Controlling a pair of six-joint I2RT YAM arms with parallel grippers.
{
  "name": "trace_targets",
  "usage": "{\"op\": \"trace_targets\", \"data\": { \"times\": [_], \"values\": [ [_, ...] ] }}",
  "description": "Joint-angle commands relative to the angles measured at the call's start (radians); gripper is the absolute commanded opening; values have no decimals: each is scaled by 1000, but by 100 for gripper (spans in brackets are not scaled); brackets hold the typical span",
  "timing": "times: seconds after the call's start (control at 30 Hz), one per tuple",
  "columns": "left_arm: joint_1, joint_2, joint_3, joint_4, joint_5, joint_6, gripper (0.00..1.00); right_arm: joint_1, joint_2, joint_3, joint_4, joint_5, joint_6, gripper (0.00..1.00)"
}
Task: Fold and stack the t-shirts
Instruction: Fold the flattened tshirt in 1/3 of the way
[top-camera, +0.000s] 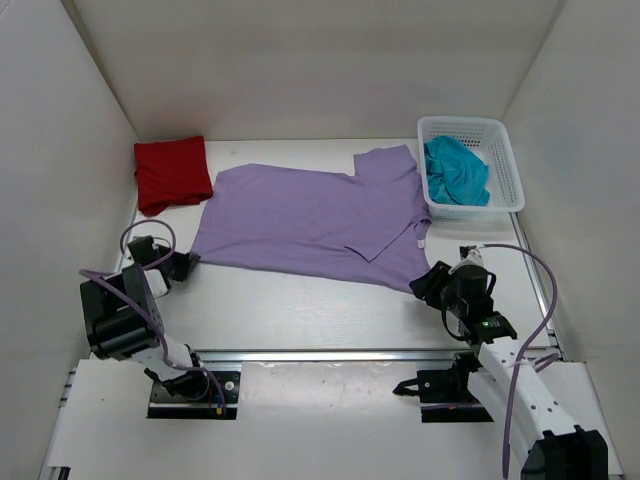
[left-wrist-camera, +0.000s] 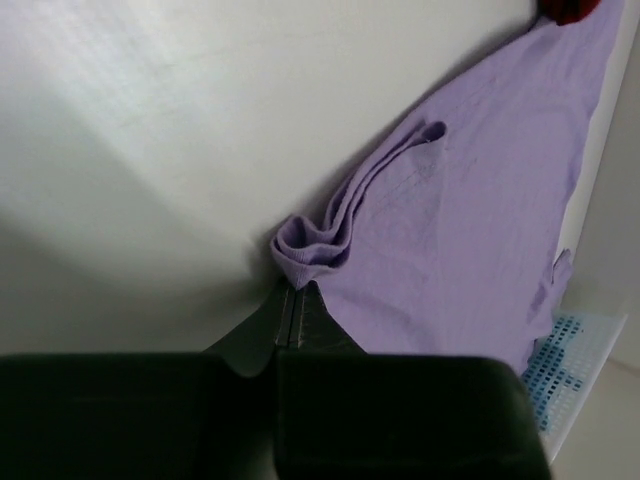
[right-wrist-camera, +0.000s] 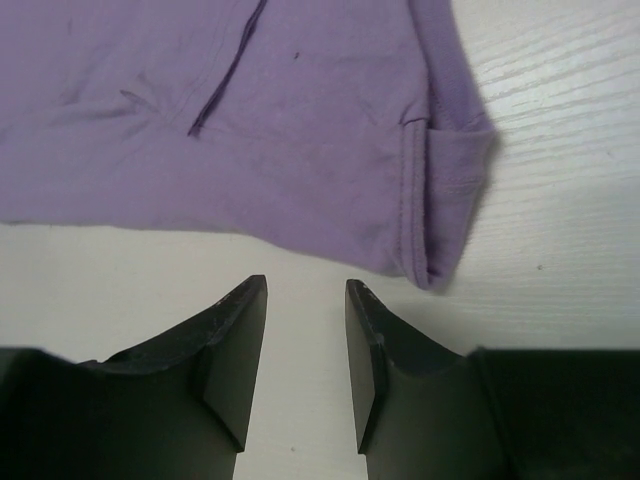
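I should use my left gripper to help my right gripper pull the t-shirt's near edge (top-camera: 258, 264) closer before folding, because the lavender t-shirt's far edge (top-camera: 290, 173) is well back from my grippers.
A lavender t-shirt (top-camera: 310, 215) lies spread flat across the middle of the table. At its near left corner my left gripper (top-camera: 190, 260) is shut on the hem, and the cloth (left-wrist-camera: 470, 230) bunches up right at the gripper's (left-wrist-camera: 297, 292) tips. My right gripper (top-camera: 420, 283) sits at the shirt's near right corner. It (right-wrist-camera: 305, 290) stands open on bare table, just short of the lavender hem (right-wrist-camera: 280, 130), with nothing between its fingers. A red t-shirt (top-camera: 172, 172) lies folded at the back left. A teal t-shirt (top-camera: 457, 170) is crumpled in the basket.
A white mesh basket (top-camera: 505, 150) stands at the back right against the right wall. White walls close in the table on the left, back and right. The arm bases and a metal rail (top-camera: 320, 355) run along the near edge.
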Motion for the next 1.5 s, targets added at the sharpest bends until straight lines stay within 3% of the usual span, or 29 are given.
{"op": "trace_targets", "data": {
  "times": [0.0, 0.1, 0.27, 0.3, 0.37, 0.43, 0.53, 0.57, 0.67, 0.7, 0.8, 0.93, 1.13, 1.23, 1.37, 1.47],
  "values": [
    [113, -110, -112, -114, 66, 79, 0, -2, 54, 64, 70, 42, -31, 36],
    [176, -234, -215, -215, 128, 130, 0, 38, 100, 90, 114, 89, -33, 35],
    [167, -514, -282, -442, 47, 242, 1, 97, 202, 122, 171, 120, -56, 36],
    [155, -536, -257, -446, 17, 252, 7, 115, 234, 130, 179, 128, -51, 35],
    [136, -541, -208, -467, -2, 276, 37, 126, 341, 158, 237, 143, -75, 33],
    [135, -524, -162, -461, 44, 283, 58, 112, 415, 188, 254, 137, -98, 18],
    [71, -509, -67, -493, -10, 311, 70, 97, 515, 234, 269, 105, -121, 0],
    [46, -507, -40, -493, -25, 317, 70, 107, 544, 253, 269, 111, -125, 0],
    [-53, -536, -35, -458, -91, 322, 43, 155, 603, 294, 260, 146, -143, 1],
    [-89, -553, -41, -444, -117, 325, 38, 158, 613, 303, 257, 146, -143, 0],
    [-382, -581, -84, -351, -239, 294, 31, 205, 670, 330, 243, 177, -164, 0],
    [-584, -474, -82, -236, -269, 227, 29, 258, 710, 372, 228, 202, -171, 0],
    [-693, -257, -10, -123, -229, 214, 26, 287, 805, 414, 239, 166, -163, 0],
    [-688, -170, -9, -96, -193, 205, 24, 293, 821, 394, 219, 174, -154, 1],
    [-628, -167, -114, -44, -94, 184, 23, 302, 761, 304, 219, 171, -126, 1],
    [-585, -271, -226, -65, -39, 196, 24, 319, 649, 198, 164, 162, -99, 0]
  ]
}}
